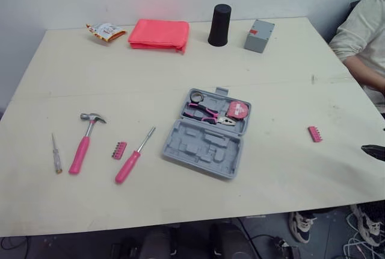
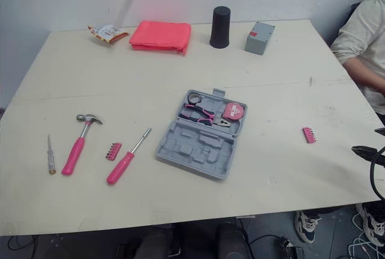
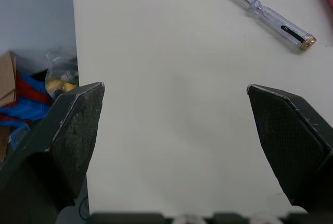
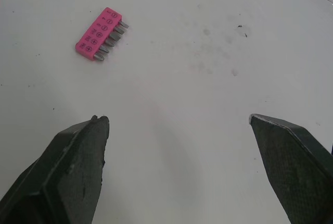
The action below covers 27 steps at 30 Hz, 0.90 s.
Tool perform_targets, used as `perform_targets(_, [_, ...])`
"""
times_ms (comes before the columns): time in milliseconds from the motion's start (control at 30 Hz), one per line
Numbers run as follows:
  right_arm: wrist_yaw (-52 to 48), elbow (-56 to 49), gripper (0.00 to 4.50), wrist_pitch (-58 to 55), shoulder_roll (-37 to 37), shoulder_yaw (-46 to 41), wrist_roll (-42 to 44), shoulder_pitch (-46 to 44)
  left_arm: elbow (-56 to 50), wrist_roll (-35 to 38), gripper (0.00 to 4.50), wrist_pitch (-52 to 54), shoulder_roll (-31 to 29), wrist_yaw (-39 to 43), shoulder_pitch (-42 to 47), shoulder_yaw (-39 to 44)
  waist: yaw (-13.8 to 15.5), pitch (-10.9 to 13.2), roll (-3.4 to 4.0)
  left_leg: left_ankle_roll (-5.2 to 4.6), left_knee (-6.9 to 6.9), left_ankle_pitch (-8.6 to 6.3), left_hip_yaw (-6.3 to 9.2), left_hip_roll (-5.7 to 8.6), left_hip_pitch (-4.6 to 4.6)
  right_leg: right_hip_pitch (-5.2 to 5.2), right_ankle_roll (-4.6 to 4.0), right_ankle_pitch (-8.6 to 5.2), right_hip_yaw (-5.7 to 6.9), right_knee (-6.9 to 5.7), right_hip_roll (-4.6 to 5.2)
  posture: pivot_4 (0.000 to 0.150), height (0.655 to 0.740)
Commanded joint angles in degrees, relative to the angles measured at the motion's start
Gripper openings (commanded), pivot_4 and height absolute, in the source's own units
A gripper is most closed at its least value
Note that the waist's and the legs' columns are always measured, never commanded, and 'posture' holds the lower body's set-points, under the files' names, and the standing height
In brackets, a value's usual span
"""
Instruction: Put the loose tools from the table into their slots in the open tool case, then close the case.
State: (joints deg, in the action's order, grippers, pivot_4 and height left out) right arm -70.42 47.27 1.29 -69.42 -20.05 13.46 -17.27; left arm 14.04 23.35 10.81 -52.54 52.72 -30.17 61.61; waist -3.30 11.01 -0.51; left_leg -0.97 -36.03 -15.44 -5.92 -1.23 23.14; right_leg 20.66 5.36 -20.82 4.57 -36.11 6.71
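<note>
The tester screwdriver (image 1: 57, 158) should come to rest flat in the near half when I press it down, because a narrow slot (image 1: 204, 132) runs along the tool case's hinge.
The open grey tool case (image 1: 203, 143) lies mid-table; pliers (image 1: 207, 113), a pink tape measure (image 1: 237, 110) and a small ring sit in its far half. To its left lie a pink-handled hammer (image 1: 82, 144), a pink screwdriver (image 1: 131, 161), a pink bit holder (image 1: 119, 150) and a clear tester screwdriver (image 1: 56, 154). A second pink bit holder (image 1: 314, 134) lies to the right. My right gripper (image 4: 178, 121) is open above bare table close to that bit holder (image 4: 99, 34). Over the table's near left edge, my left gripper (image 3: 175, 87) is open and empty, with the tester screwdriver (image 3: 265, 15) beyond it.
Along the far edge are a snack packet (image 1: 106, 31), a folded pink cloth (image 1: 159, 34), a black cup (image 1: 219, 25) and a grey box (image 1: 259, 35). A person (image 1: 364, 39) sits at the right side. Clutter (image 3: 31, 86) lies on the floor past the table's left edge.
</note>
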Motion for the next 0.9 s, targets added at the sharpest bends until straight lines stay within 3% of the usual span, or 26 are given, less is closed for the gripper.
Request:
perform_targets(33, [0.1, 0.1, 4.50, 1.2, 0.3, -0.8, 0.6, -0.5, 0.0, -0.6, 4.45, -0.3, -0.2, -0.7, 0.9, -1.1, 0.0, 0.0, 0.00, 0.00, 0.00, 0.00, 0.00, 0.00, 0.00, 0.00, 0.00, 0.00, 0.00, 0.00, 0.00, 0.150, 0.7361])
perform_targets(267, [1.0, -0.4, 4.50, 2.1, 1.7, -1.9, 1.1, -0.1, 0.7, -3.8, 4.45, -0.6, -1.7, -2.0, 3.3, -6.3, 0.1, 0.0, 0.02, -0.01, 0.00, 0.00, -0.10, 0.00, -0.06, 0.02, 0.00, 0.00, -0.10, -0.09, -0.01, 0.150, 0.7361])
perform_targets(900, [1.8, -0.9, 4.50, 2.2, 2.3, -2.3, 1.7, 0.3, 1.1, -3.8, 4.45, 0.1, -1.6, -1.3, 6.1, -7.5, 0.1, 0.0, 0.02, -0.15, -0.08, 0.10, -0.16, -0.01, -0.10, 0.06, 0.00, 0.00, -0.13, -0.33, -0.02, 0.150, 0.7361])
